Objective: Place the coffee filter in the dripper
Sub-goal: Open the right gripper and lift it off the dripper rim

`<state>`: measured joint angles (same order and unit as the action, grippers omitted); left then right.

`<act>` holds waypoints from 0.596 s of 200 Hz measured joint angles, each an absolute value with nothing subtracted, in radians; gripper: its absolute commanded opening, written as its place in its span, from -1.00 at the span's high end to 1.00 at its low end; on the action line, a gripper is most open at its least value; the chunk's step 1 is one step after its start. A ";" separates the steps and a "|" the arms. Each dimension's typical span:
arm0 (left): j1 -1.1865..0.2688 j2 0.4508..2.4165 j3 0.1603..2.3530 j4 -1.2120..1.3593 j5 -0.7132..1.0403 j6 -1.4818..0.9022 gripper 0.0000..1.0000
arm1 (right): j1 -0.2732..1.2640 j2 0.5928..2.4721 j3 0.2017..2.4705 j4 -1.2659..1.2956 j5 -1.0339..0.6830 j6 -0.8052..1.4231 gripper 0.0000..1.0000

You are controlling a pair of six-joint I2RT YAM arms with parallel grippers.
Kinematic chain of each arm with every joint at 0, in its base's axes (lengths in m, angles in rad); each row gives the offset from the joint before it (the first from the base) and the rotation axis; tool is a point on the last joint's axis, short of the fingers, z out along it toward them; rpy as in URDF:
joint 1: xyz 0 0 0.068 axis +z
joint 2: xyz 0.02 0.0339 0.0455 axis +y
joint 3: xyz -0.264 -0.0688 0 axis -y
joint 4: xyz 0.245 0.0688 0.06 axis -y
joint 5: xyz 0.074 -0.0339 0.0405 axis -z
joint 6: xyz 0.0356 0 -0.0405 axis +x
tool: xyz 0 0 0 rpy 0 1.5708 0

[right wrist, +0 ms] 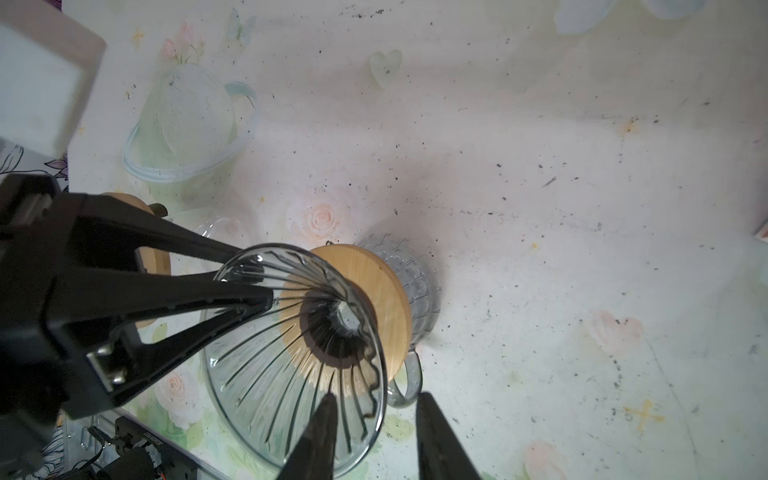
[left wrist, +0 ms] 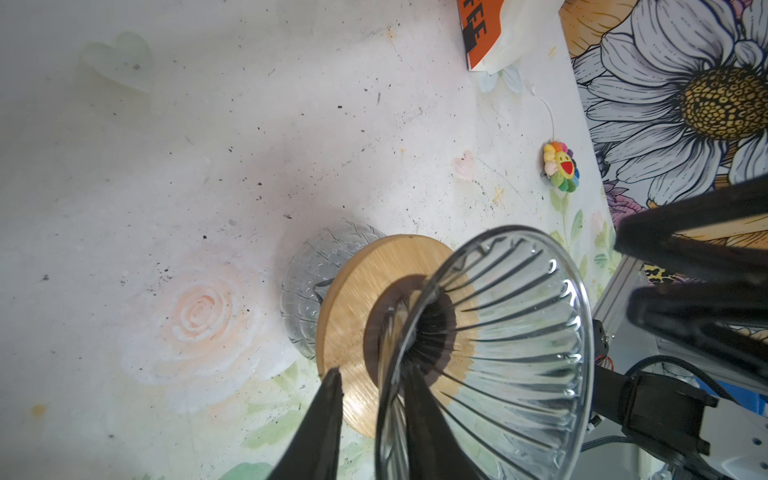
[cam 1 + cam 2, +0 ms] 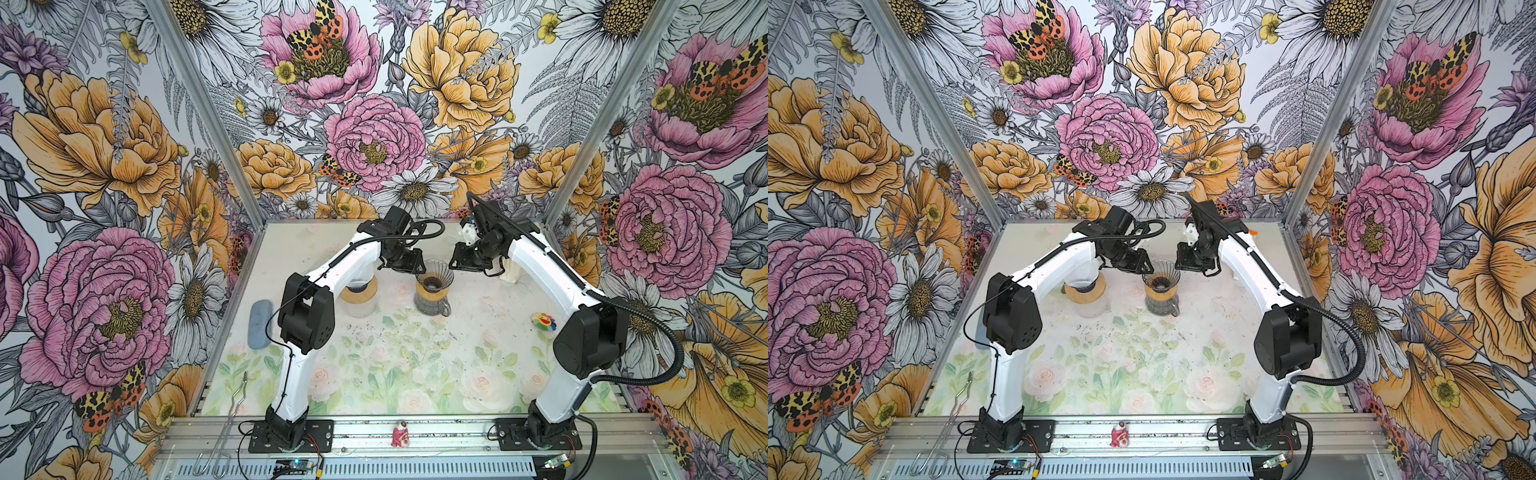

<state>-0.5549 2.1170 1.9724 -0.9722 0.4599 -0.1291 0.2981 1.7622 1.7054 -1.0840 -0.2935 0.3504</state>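
Next, I move my right gripper away and reach for a coffee filter in the cream package (image 3: 510,271) first, because my grippers are on either side of the rim of an empty dripper (image 3: 433,280).
A clear ribbed glass dripper (image 3: 434,275) (image 3: 1160,274) with a wooden collar (image 2: 353,299) stands on a glass server (image 3: 432,305) at the middle back of the table. My left gripper (image 2: 372,370) (image 3: 409,266) is open at the dripper's left rim, one finger outside the glass and one inside. My right gripper (image 1: 376,395) (image 3: 457,262) is open at the opposite rim, straddling it the same way. Nothing is between either pair of fingers but the rim. The coffee filter is not in view; the dripper (image 1: 299,332) looks bare inside.
A second glass vessel with a wooden collar (image 3: 359,293) stands left of the dripper under my left arm. A cream package with an orange label (image 2: 478,33) sits back right. A rainbow flower toy (image 3: 543,321) lies right and a blue-grey pad (image 3: 259,324) left.
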 measured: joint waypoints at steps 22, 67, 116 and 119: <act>-0.555 2.117 2.000 -0.974 0.458 -0.127 0.20 | 0.276 1.745 1.705 -1.084 -0.278 0.350 0.28; -0.554 2.117 2.043 -0.973 0.456 -0.124 0.05 | 0.223 1.703 1.689 -1.074 -0.234 0.350 0.25; -0.552 2.103 2.049 -0.973 0.434 -0.122 -0.25 | 0.142 1.641 1.589 -1.027 -0.115 0.351 0.27; -0.552 2.100 2.049 -0.973 0.431 -0.120 -0.27 | 0.135 1.636 1.579 -1.019 -0.108 0.351 0.27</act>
<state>-0.5522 2.0998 2.0487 -0.9733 0.4309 -0.1200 0.1349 1.6356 1.5791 -1.0195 -0.1078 0.3508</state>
